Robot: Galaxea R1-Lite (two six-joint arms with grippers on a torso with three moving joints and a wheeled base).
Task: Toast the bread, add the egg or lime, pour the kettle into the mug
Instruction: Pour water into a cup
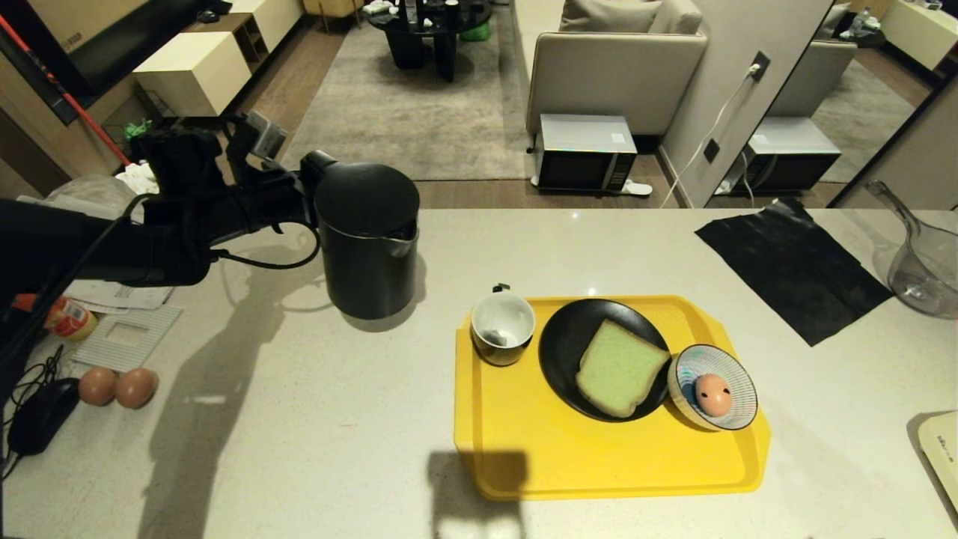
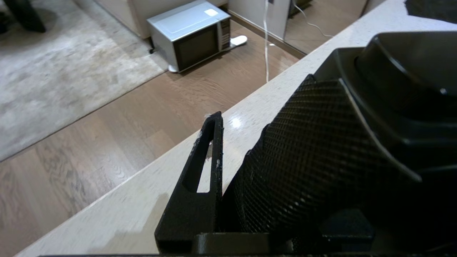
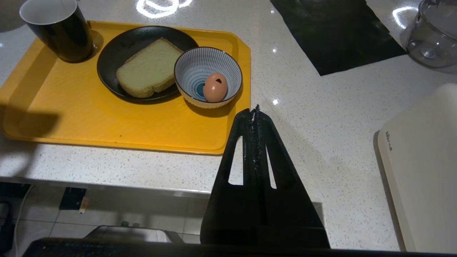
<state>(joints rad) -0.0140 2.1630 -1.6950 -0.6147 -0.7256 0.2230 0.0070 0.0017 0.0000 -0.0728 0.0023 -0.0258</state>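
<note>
The kettle's base [image 1: 370, 310] is near the counter next to the tray. Next, my left gripper raises the kettle high and upright [image 1: 368, 202] before it pours into the mug.
The black kettle [image 1: 367, 239] stands upright over the counter's far left part, left of the tray. My left gripper [image 1: 308, 196] reaches in from the left and is shut on the kettle's textured handle [image 2: 303, 160]; one finger [image 2: 210, 153] shows beside it. Whether the kettle's base touches the counter I cannot tell. On the yellow tray [image 1: 516, 449] sit the black mug [image 1: 503, 327], white inside, the pale green bread [image 1: 620, 367] on a black plate [image 1: 561, 344], and the spotted egg [image 1: 712, 393] in a striped bowl [image 1: 742, 408]. My right gripper [image 3: 255, 111] hangs shut and holding nothing near the counter's front edge. The lime is out of view.
Two plain brown eggs [image 1: 116, 385], a black mouse [image 1: 41, 415] and papers lie at the counter's left. A black mat [image 1: 793, 262] and a clear glass jug [image 1: 924, 262] are at the far right. A white appliance [image 1: 943, 449] sits at the near right edge.
</note>
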